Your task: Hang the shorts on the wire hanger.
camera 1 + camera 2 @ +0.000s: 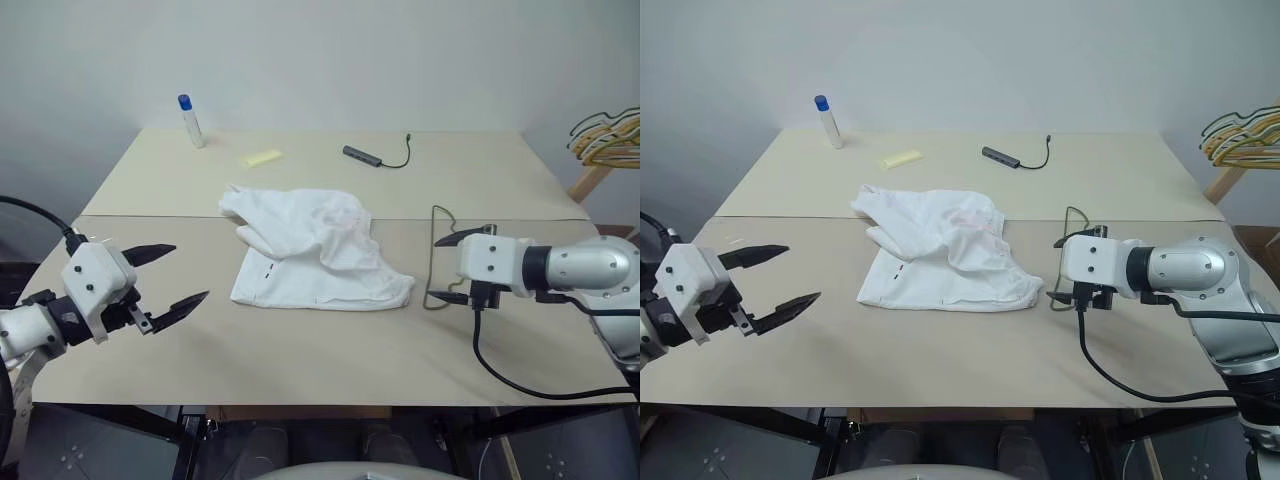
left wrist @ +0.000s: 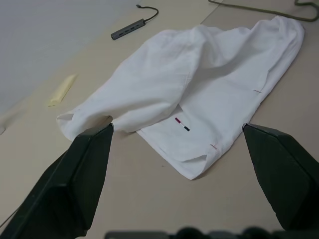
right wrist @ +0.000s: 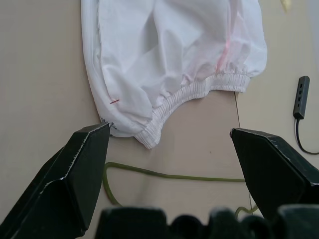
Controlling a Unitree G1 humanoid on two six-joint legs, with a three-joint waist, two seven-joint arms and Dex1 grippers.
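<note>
I can see that the shorts' near hem corner (image 1: pixel 239 296) lies free in front of my left gripper's open fingers. I should now reach for the shorts' side edge there (image 2: pixel 220 147) until the fingers are on both sides of it.
The white shorts (image 1: pixel 310 250) lie crumpled in the middle of the table, with the gathered waistband (image 3: pixel 199 89) toward the right. The thin olive wire hanger (image 1: pixel 432 255) lies flat just right of them, close to the waistband and apart from it. Its wire (image 3: pixel 174 175) runs across the table beneath my right gripper. My right gripper (image 1: pixel 434 268) hovers over the hanger, open, with nothing held between its fingers. My left gripper (image 1: pixel 190 272) stands open and empty at the left, a short way from the shorts' hem (image 2: pixel 199 164), pointing toward them.
At the back of the table stand a white bottle with a blue cap (image 1: pixel 190 120), a small yellow piece (image 1: pixel 263 158) and a grey USB hub with a cable (image 1: pixel 362 155). Bunched yellow and tan hangers (image 1: pixel 610 140) hang off the table's right side.
</note>
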